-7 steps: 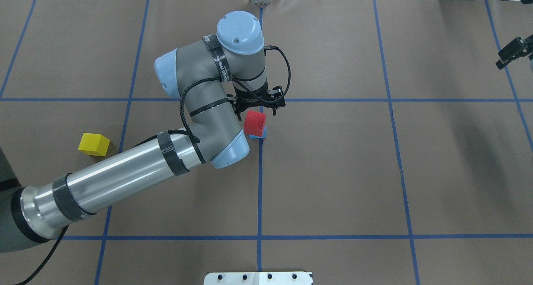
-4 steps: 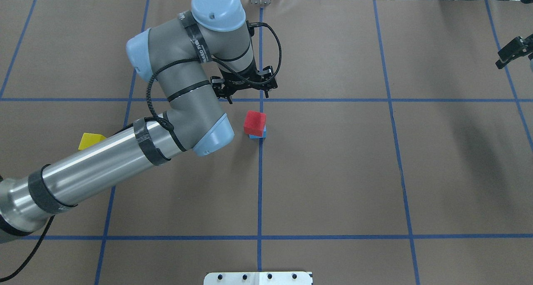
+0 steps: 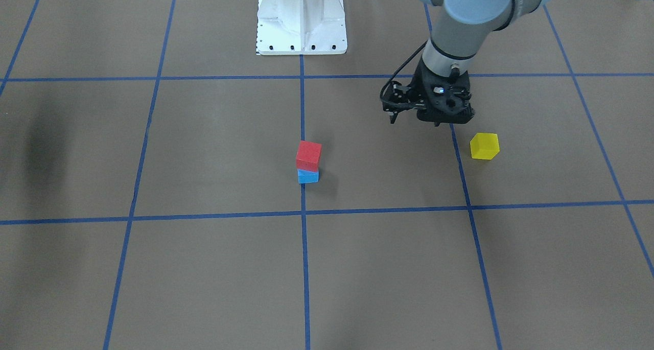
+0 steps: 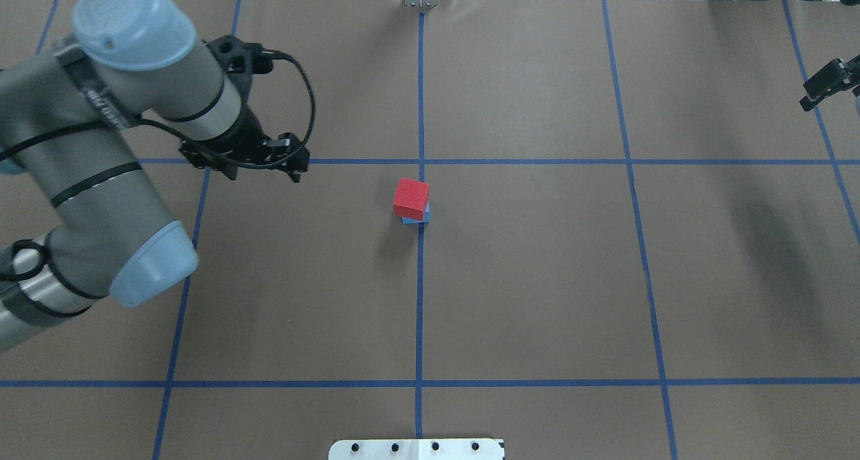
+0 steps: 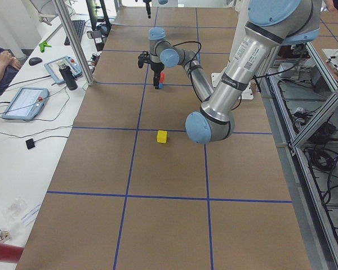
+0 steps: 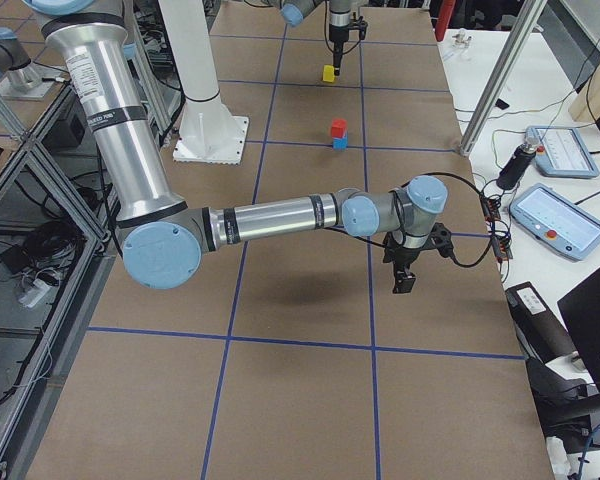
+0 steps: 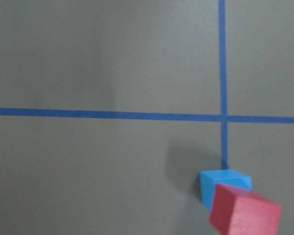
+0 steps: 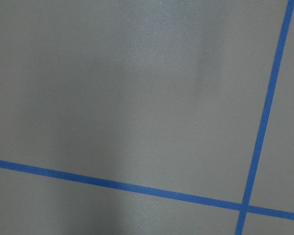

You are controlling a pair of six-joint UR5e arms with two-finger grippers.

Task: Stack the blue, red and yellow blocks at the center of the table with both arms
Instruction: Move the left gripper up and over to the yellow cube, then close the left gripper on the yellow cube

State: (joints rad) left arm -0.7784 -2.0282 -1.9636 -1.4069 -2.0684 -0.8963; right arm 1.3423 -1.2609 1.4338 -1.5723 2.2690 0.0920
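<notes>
The red block is crooked but rests well over the blue block (image 3: 307, 170), so the stack (image 3: 308, 162) should stay up when I put the yellow block on.
The red block (image 4: 411, 199) sits on the blue block (image 4: 418, 219) at the table's center, slightly askew; the stack shows in the front view as red (image 3: 308, 155) over blue (image 3: 307, 176), and low right in the left wrist view (image 7: 245, 215). The yellow block (image 3: 484, 146) lies alone on the table to the robot's left; in the overhead view my left arm hides it. My left gripper (image 3: 415, 122) is open and empty, hovering between the stack and the yellow block, also seen from overhead (image 4: 265, 176). My right gripper (image 4: 828, 84) hangs at the table's far right edge; it is empty, but I cannot tell whether it is open or closed.
The white robot base plate (image 3: 301, 28) stands at the robot's side of the table. Blue tape lines grid the brown table cover (image 4: 537, 279). Desks with tablets (image 6: 560, 215) border the table's far side.
My left arm has swung away from the red-on-blue stack to the robot's left, gripper open and empty, and now covers the yellow block in the overhead view. The right arm has not moved.
</notes>
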